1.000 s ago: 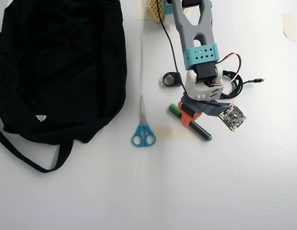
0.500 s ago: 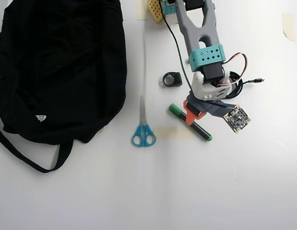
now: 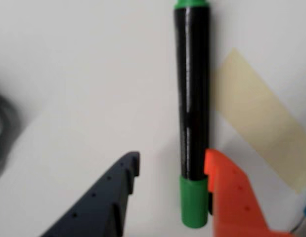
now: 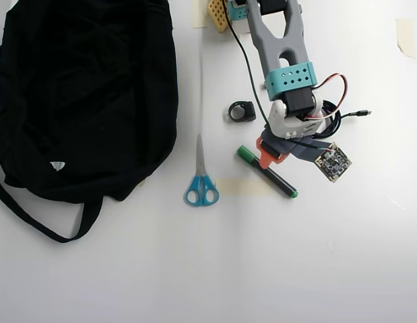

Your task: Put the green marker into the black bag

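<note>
The green marker [image 3: 194, 113] will roll toward the dark blue finger when I close my gripper, because the orange finger touches [image 3: 210, 165] the marker's round black body.
The green marker [image 4: 269, 173] lies flat on the white table, its green cap toward the upper left in the overhead view. In the wrist view the marker [image 3: 192, 98] runs upright, with the cap at the bottom. My gripper [image 3: 172, 158] is open and low over the cap end, one finger on each side. The orange finger [image 3: 227, 192] is just above the marker's right edge. The dark blue finger [image 3: 118, 187] stands apart on the left. In the overhead view the gripper [image 4: 271, 160] sits over the marker. The black bag [image 4: 87, 87] lies far left, with a white tag.
Blue-handled scissors [image 4: 201, 182] lie between the bag and the marker. A small black ring-shaped part [image 4: 242, 111] lies near the arm. A coiled black cable [image 4: 333, 121] lies to the right of the arm in the overhead view. Beige tape [image 3: 264, 123] is stuck to the table beside the marker.
</note>
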{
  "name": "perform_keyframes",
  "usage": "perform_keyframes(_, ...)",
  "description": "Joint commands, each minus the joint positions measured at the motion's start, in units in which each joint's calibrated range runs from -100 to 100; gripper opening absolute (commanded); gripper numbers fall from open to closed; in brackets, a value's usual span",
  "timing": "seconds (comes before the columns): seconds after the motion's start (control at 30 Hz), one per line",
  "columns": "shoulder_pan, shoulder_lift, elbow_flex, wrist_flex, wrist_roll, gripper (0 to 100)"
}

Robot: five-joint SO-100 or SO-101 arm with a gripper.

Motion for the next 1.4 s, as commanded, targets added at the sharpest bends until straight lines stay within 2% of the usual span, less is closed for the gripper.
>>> perform_keyframes(0.0,-0.2,-1.0,-2.3,0.3,1.1,18)
perform_keyframes(0.63,0.7,-0.6,-2.2,-1.3,2.5,18)
perform_keyframes(0.87,0.9,-0.6,-2.2,-1.3,2.2,30)
perform_keyframes(1.37,1.7,1.9,-2.2,-2.7,1.8,28)
